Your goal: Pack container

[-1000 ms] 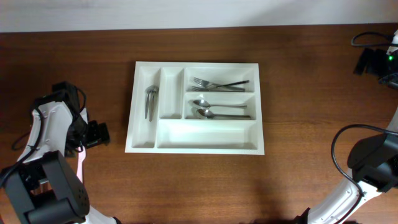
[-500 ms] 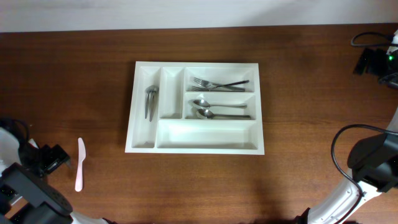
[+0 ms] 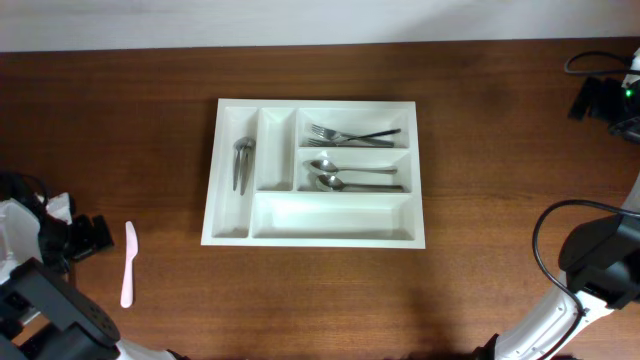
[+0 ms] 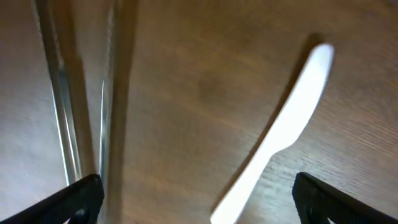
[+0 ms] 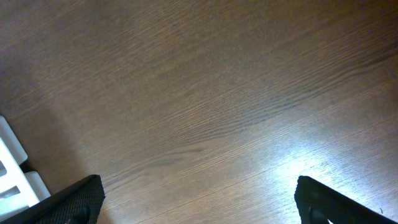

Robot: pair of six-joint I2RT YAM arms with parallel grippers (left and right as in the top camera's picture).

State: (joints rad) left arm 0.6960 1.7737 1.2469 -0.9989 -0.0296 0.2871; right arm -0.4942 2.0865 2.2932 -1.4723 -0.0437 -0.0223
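My left gripper is open with the knife (image 4: 283, 127) at a slant across its opening, while the slim metal utensil (image 4: 106, 118) runs straight. My left gripper should therefore move over and pick up the utensil first.
The container (image 3: 318, 103), a large white cutlery tray, lies mid-table. It holds forks (image 3: 350, 135) in its upper right slot, spoons (image 3: 355, 177) in the slot below and two metal utensils (image 3: 242, 163) in the far-left upright slot. A white plastic knife (image 3: 128, 263) lies on the wood at the front left, outside the tray. My left gripper (image 3: 103, 232) sits just left of it, open and holding nothing. In the left wrist view the knife (image 4: 283, 134) runs diagonally, its lower end between the spread fingertips of my left gripper (image 4: 198, 200). My right gripper (image 5: 200, 202) is open over bare wood.
The right arm (image 3: 600, 265) is folded at the table's right edge, with a tray corner (image 5: 11, 165) at the left of its wrist view. My right gripper, black with cables (image 3: 605, 100), sits at the far right back. Blurred pale streaks (image 4: 59, 93) cross the left wrist view.
The left arm has pulled back from near the tray's left side to the table's left edge, uncovering the knife. The knife, tray and right arm have not moved.
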